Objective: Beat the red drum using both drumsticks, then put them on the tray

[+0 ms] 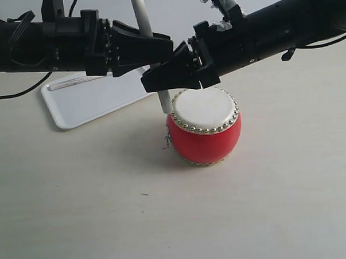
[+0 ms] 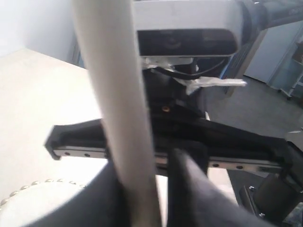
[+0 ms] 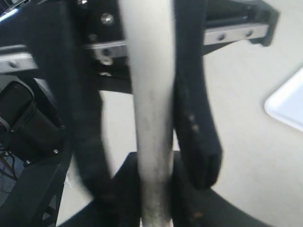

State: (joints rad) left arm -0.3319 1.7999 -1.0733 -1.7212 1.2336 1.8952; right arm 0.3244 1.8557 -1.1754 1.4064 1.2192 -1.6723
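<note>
Next, I take the drumstick higher up (image 1: 147,28) with my left gripper first, since my right gripper holds it and the white tray (image 1: 91,103) lies on my left gripper's side.
The red drum (image 1: 205,136) stands on the table with its cream skin (image 2: 42,201) facing up. Two drumsticks show, one of them lying in the tray. The other stands nearly upright, and its lower end hangs just left of the drum's rim. My right gripper (image 1: 152,81) (image 3: 154,189) is shut on the drumstick (image 3: 149,109) low down. Just above it, my left gripper (image 1: 165,49) (image 2: 147,189) is open around the same drumstick (image 2: 120,104); one finger touches it and a thin gap shows at the other. The white tray (image 1: 91,98) lies behind and to the left.
The two black arms meet tip to tip above the drum's left side. A cable (image 1: 22,90) trails off the left arm near the tray. A corner of the tray (image 3: 289,101) shows past the right gripper.
</note>
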